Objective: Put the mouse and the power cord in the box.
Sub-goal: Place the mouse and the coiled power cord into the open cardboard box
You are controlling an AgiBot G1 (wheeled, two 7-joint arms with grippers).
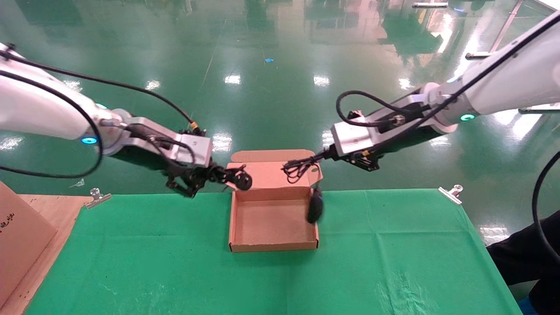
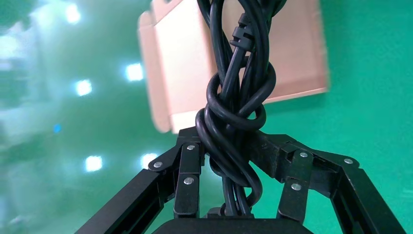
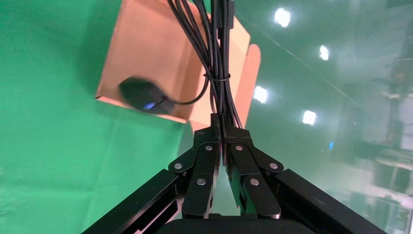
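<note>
Both grippers are crowding the box and the mouse is hanging at its side (image 1: 315,207), so my right gripper should move back until my left gripper puts the power cord (image 1: 243,181) in.
The open brown box (image 1: 273,247) sits mid-table on the green cloth, with its lid flap standing at the far side. My left gripper (image 1: 222,175) hovers over the box's far left corner, shut on the power cord (image 1: 241,179), a thick twisted black bundle (image 2: 238,97) clamped between the fingers (image 2: 189,165). My right gripper (image 1: 322,156) is above the far right corner, shut on the mouse's thin bundled cable (image 3: 221,58). The black mouse (image 1: 315,208) dangles from that cable at the box's right wall (image 3: 112,95). Its blue mark shows in the right wrist view (image 3: 141,95). I cannot tell whether it touches the wall.
Metal clips (image 1: 97,195) (image 1: 453,192) pin the green cloth (image 1: 393,253) at the table's far corners. A large cardboard piece (image 1: 17,240) lies at the left edge on bare wood. Something dark (image 1: 525,253) stands beyond the table's right side.
</note>
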